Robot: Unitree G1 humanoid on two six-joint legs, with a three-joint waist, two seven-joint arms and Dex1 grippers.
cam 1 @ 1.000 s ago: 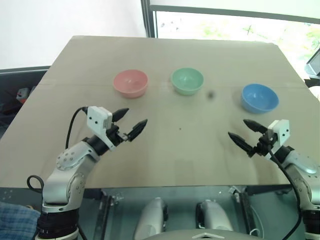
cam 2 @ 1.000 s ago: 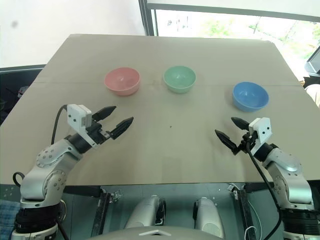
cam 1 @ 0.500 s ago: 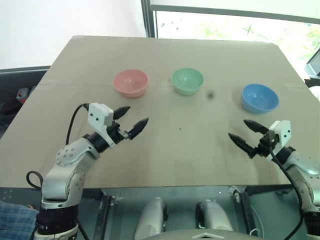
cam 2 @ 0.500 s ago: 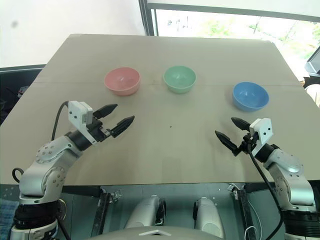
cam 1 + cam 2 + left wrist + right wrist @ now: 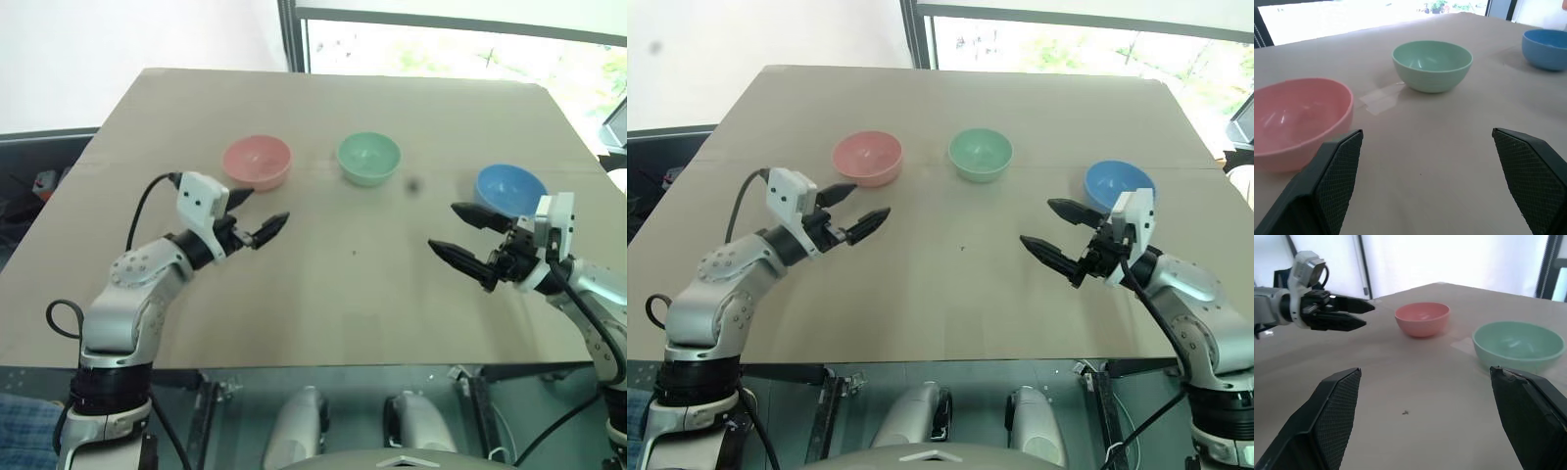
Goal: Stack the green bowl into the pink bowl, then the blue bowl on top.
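I can see the pink bowl (image 5: 258,161) far from my right gripper, so my left gripper should first put it in front of the green bowl (image 5: 354,235) for stacking.
Three small bowls stand apart in a row on the far half of the table. The pink bowl (image 5: 257,162) is on the left, the green bowl (image 5: 368,158) in the middle, the blue bowl (image 5: 509,189) on the right. My left gripper (image 5: 257,215) hovers open just in front of the pink bowl, empty. Just in front of the blue bowl, my right gripper (image 5: 466,237) is raised and open, pointing left toward the table's middle, with nothing between its fingers. The left wrist view has the pink bowl (image 5: 1295,120), green bowl (image 5: 1432,64) and blue bowl (image 5: 1546,48).
The tan table (image 5: 343,284) runs back to a window. A small dark speck (image 5: 413,182) lies in front of the green bowl. The table's front edge is close below both arms.
My right gripper has risen and swung left, now pointing toward the table's middle. My left gripper has moved forward and slightly up, closer to the pink bowl. The bowls have stayed put.
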